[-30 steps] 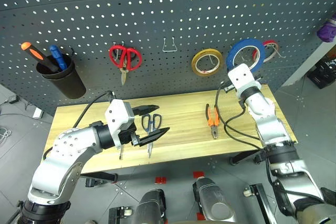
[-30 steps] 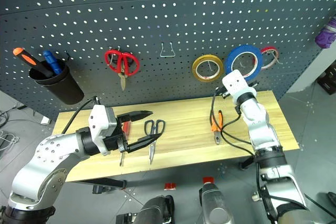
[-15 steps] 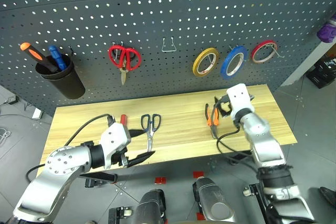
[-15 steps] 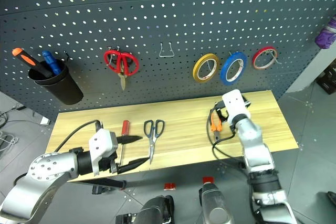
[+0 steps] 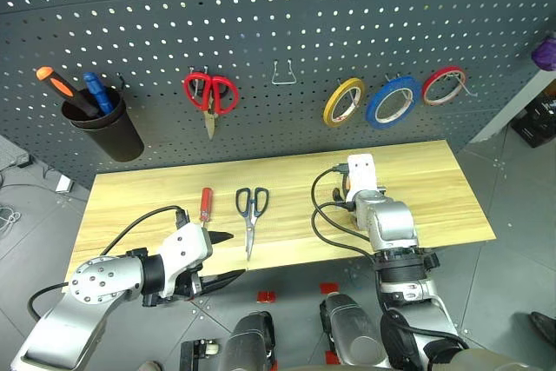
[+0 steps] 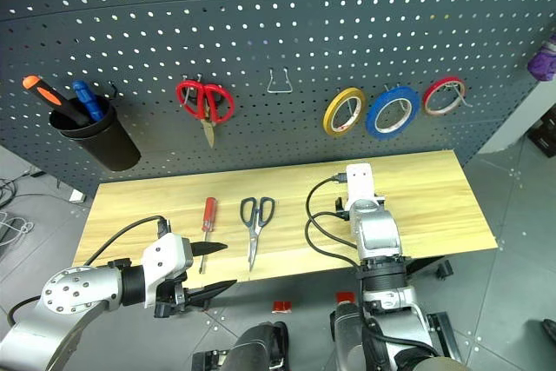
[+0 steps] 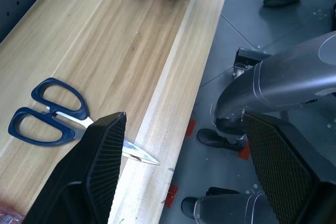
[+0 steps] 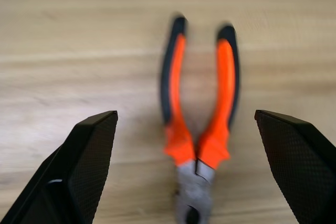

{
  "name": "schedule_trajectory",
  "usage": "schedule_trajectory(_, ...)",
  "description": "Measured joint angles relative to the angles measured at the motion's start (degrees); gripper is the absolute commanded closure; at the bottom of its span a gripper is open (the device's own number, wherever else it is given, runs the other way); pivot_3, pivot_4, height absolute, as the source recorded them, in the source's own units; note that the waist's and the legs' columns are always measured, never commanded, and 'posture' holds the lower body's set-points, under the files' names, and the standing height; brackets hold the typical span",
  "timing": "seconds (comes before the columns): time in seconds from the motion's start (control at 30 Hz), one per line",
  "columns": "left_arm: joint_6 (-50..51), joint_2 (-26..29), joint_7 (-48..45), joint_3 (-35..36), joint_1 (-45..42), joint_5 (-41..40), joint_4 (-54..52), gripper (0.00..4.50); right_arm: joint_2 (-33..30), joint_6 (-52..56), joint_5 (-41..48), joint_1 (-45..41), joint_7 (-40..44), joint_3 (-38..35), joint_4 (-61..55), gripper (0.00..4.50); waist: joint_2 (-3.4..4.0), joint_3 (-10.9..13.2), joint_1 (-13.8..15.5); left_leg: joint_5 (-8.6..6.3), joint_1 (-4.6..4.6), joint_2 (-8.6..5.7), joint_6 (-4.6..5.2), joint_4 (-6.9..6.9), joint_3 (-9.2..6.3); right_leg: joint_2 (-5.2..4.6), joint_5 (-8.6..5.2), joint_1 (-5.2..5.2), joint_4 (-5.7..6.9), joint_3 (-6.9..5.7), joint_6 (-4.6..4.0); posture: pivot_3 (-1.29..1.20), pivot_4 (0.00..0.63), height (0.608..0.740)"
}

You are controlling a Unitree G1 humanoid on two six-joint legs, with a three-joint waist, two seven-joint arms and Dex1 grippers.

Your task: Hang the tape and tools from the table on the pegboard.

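The pliers (image 8: 196, 174)' orange handles flare (image 8: 179, 144) out more than the pliers' jaws do, so the pliers should catch there and hang with their jaws down when the robot lowers them into the wire hook.
The blue tape (image 5: 393, 102) hangs on the pegboard (image 5: 287, 15), between a yellow ring and a red ring. My right gripper (image 8: 185, 113) is open and hovers over the orange-and-black pliers (image 8: 199, 114), which lie flat on the table (image 5: 434, 188) between its two fingers without touching them. The dark-handled scissors (image 5: 252, 206) and the red-handled screwdriver (image 5: 205, 204) lie left of the table's middle. At the table's front edge, just in front of these two, my left gripper (image 5: 228, 258) is open and holds nothing.
Red-handled scissors (image 5: 209, 93) hang on the pegboard. A black cup (image 5: 109, 132) at its left holds orange and blue screwdrivers. A bare wire hook (image 5: 283, 74) sits between the red scissors and the yellow tape (image 5: 344, 102). The red tape (image 5: 443, 85) hangs furthest right.
My right gripper let go of the blue tape on its pegboard hook, opened, and dropped down over the pliers. My left arm sank toward the table's front edge, still open.
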Motion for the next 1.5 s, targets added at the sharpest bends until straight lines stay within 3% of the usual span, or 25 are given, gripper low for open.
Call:
schedule_trajectory(0.6, -0.1, -0.7, 0.7, 0.0, -0.2, 1.1, 0.0, 0.79, -4.1, -17.6, 3.7, -12.7, -3.0, -2.8, 32.9, 0.03, 0.00, 0.0, -0.1, 0.01, 0.05, 0.01, 0.02, 0.05, 0.04, 0.03, 0.01, 0.08, 0.03, 0.00, 0.00, -0.23, 0.259, 0.740)
schedule_trajectory(1.0, -0.7, -1.3, 1.3, 0.0, -0.8, 1.7, 0.5, 0.79, -8.2, -28.1, 3.5, -17.9, 2.9, 0.6, 46.9, 0.03, -0.01, 0.0, -0.1, 0.02, 0.24, 0.02, 0.03, 0.05, 0.03, 0.03, 0.01, 0.32, -0.01, -0.03, 0.00, -0.23, 0.250, 0.740)
schedule_trajectory(1.1, -1.3, -1.3, 1.3, 0.0, -0.8, 1.8, 0.6, 0.79, -8.5, -27.5, 4.9, -19.2, 2.8, -0.8, 48.8, 0.59, -0.01, 0.0, -0.1, 0.02, 0.24, 0.02, 0.03, 0.05, 0.02, 0.03, 0.01, 0.33, -0.01, -0.03, 0.00, -0.23, 0.250, 0.740)
schedule_trajectory(1.2, -1.3, -2.0, 1.4, 0.0, -0.7, 1.6, 0.7, 0.79, -8.5, -26.2, 7.0, -19.6, 2.3, -3.1, 49.1, 1.64, -0.03, 0.0, 0.0, 0.01, 0.24, 0.02, 0.03, 0.05, 0.01, 0.03, 0.01, 0.35, -0.02, -0.04, 0.00, -0.23, 0.244, 0.740)
schedule_trajectory(1.23, -1.3, -2.1, 1.4, 0.1, -0.5, 1.4, 0.7, 0.79, -8.4, -25.8, 7.2, -19.6, 2.2, -3.2, 48.9, 1.74, -0.03, 0.0, 0.0, 0.01, 0.24, 0.02, 0.03, 0.05, 0.01, 0.03, 0.01, 0.35, -0.02, -0.04, 0.00, -0.23, 0.244, 0.740)
schedule_trajectory(1.4, -0.5, -4.2, 2.0, 2.3, 1.1, -0.8, 0.5, 0.79, -7.6, -23.8, 5.3, -14.1, 6.6, 3.1, 39.0, 1.74, -0.03, 0.0, 0.0, 0.01, 0.19, 0.05, 0.03, 0.03, -0.01, 0.04, 0.00, 0.28, -0.01, -0.05, 0.00, -0.23, 0.242, 0.740)
schedule_trajectory(1.5, 0.2, -6.5, 3.8, 6.4, 2.5, -3.5, -0.2, 0.79, -7.3, -21.3, 4.6, -2.6, 13.3, 11.0, 19.2, 1.74, 0.00, 0.0, 0.0, 0.02, -0.18, 0.07, 0.02, 0.02, 0.00, 0.05, 0.00, -0.19, 0.06, -0.03, 0.00, -0.22, 0.250, 0.740)
